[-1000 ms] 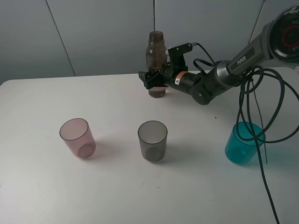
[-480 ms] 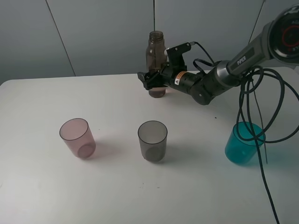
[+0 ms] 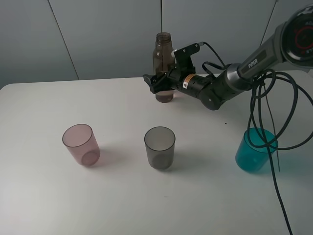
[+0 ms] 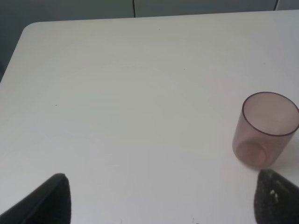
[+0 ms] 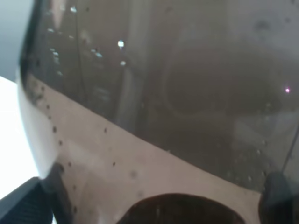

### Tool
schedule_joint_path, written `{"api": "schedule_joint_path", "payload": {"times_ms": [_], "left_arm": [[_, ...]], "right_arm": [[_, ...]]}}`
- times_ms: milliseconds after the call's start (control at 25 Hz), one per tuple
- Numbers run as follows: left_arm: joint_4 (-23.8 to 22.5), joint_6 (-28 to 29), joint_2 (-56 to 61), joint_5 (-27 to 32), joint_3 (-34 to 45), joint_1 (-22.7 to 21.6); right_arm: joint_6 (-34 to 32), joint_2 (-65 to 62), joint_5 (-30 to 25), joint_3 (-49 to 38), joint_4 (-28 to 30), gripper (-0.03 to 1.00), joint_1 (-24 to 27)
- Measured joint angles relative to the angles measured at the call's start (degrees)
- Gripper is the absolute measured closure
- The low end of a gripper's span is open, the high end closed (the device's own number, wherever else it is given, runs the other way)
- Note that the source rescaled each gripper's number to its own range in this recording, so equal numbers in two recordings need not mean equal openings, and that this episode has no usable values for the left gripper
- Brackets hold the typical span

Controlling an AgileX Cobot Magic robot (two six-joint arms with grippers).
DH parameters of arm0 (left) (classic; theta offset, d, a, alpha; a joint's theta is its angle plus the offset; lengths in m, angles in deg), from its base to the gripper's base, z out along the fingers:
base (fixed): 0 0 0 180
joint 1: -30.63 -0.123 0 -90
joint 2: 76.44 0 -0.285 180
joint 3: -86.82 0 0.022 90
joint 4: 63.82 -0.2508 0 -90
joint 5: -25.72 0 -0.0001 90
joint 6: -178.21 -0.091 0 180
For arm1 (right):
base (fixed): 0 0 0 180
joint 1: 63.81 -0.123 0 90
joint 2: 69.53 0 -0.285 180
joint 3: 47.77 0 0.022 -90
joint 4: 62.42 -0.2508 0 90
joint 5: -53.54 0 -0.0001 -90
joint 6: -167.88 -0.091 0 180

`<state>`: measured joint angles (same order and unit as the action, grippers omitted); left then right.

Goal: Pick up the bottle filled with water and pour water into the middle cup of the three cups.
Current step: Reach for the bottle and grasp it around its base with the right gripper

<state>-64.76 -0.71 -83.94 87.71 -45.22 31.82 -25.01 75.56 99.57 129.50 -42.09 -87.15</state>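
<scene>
My right gripper needs to close on the bottle (image 3: 163, 36) next, because the bottle's see-through side (image 5: 96, 52) is between its fingers but not yet held firmly, so it's too early to lift and pour.
The bottle (image 3: 164, 61), tall, smoky brown and uncapped, stands upright at the back middle of the white table (image 3: 39, 196). My right gripper (image 3: 157, 84) reaches in from the right, its open jaws on either side of the bottle's lower body. In the right wrist view the bottle (image 5: 163, 93) fills the frame between the two dark fingertips (image 5: 23, 205). Of the three cups, the pink one (image 3: 80, 144) is at left, the smoky grey middle cup (image 3: 159, 148) in the centre and the teal one (image 3: 255, 149) at right. My left gripper (image 4: 163, 205) hovers open near the pink cup (image 4: 268, 130).
Black cables (image 3: 266, 112) from the right arm hang down over the teal cup and run off the table's right front. A grey wall stands close behind the bottle. The table's back edge runs just behind the bottle.
The right gripper has crept slightly left and up along the bottle. The bottle and cups have not moved.
</scene>
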Motion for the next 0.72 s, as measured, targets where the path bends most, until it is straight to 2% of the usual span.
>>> {"api": "schedule_joint_path", "payload": {"times_ms": [720], "left_arm": [[0.00,0.10,0.00,0.00,0.00,0.00]], "right_arm": [[0.48,0.09,1.28,0.00,-0.11,-0.02,0.00]]}}
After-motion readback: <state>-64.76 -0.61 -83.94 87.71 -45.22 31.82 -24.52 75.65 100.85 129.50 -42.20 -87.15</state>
